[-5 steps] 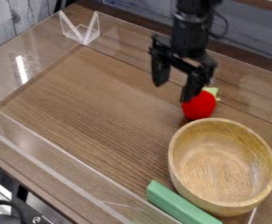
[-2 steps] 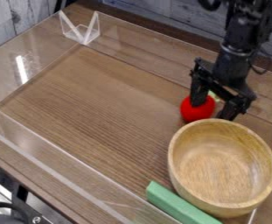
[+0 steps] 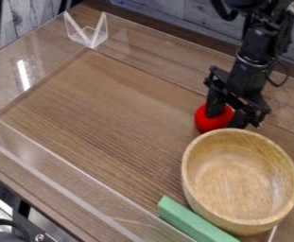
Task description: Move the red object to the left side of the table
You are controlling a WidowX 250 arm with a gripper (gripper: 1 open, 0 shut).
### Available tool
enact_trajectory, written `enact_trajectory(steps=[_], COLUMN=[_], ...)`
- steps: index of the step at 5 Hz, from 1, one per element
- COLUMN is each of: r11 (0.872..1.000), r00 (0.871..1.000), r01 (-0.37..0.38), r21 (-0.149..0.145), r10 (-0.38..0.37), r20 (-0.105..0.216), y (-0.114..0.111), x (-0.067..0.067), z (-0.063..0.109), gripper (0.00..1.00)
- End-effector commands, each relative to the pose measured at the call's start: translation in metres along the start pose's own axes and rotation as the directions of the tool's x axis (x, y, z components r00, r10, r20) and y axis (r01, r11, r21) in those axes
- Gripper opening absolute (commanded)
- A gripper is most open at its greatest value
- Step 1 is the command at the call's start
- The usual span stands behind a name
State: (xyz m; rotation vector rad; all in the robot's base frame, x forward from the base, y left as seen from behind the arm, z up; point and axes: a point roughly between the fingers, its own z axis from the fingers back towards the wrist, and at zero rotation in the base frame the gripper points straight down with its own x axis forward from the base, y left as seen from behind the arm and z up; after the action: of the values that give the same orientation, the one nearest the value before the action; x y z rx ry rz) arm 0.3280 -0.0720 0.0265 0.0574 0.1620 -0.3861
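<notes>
The red object bulges out [image 3: 206,120] beyond my gripper's fingers by the wooden bowl, so before I lift, I next open, move farther over its middle [image 3: 215,116] and close.
The red object [image 3: 210,118], a small bright red strawberry-like toy, sits on the wood-grain table [image 3: 105,104] at the right, just above the wooden bowl. My gripper [image 3: 233,110] points straight down over it. Its black fingers [image 3: 217,98] reach to the tabletop, straddling the toy. The jaws stand partly closed around it. The toy's right half is hidden behind the fingers, so I cannot tell whether they press on it.
A round light wooden bowl [image 3: 241,180] stands at the front right, close below the gripper. A flat green block [image 3: 198,225] lies at the front edge. Low clear acrylic walls [image 3: 36,57] edge the table, and a clear bracket [image 3: 86,30] stands at the back left.
The gripper moved right and came down over the red toy. Its jaws have narrowed around the toy since the last earlier frame. The toy has not moved.
</notes>
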Motion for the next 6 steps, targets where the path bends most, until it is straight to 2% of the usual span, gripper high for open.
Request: enact_trajectory(steps=[1,2,3,4,6], r11=[0.999,0.999,0.998,0.999,0.997], r00=[0.999,0.999,0.999,0.999,0.998], r01=[0.031,0.038,0.047,0.040,0.067], r21=[0.010,0.024,0.033,0.036,0.046], r10=[-0.031,-0.038,-0.047,-0.041,-0.067], r20=[0.019,0.021,0.023,0.022,0.012], y=[0.002,-0.001,-0.014,-0.023,-0.017], x=[0.011,0.019,0.016,0.011,-0.001], z=[-0.005,-0.005,-0.008,-0.009,-0.010], gripper=[0.00,0.00,1.00,1.00,1.00])
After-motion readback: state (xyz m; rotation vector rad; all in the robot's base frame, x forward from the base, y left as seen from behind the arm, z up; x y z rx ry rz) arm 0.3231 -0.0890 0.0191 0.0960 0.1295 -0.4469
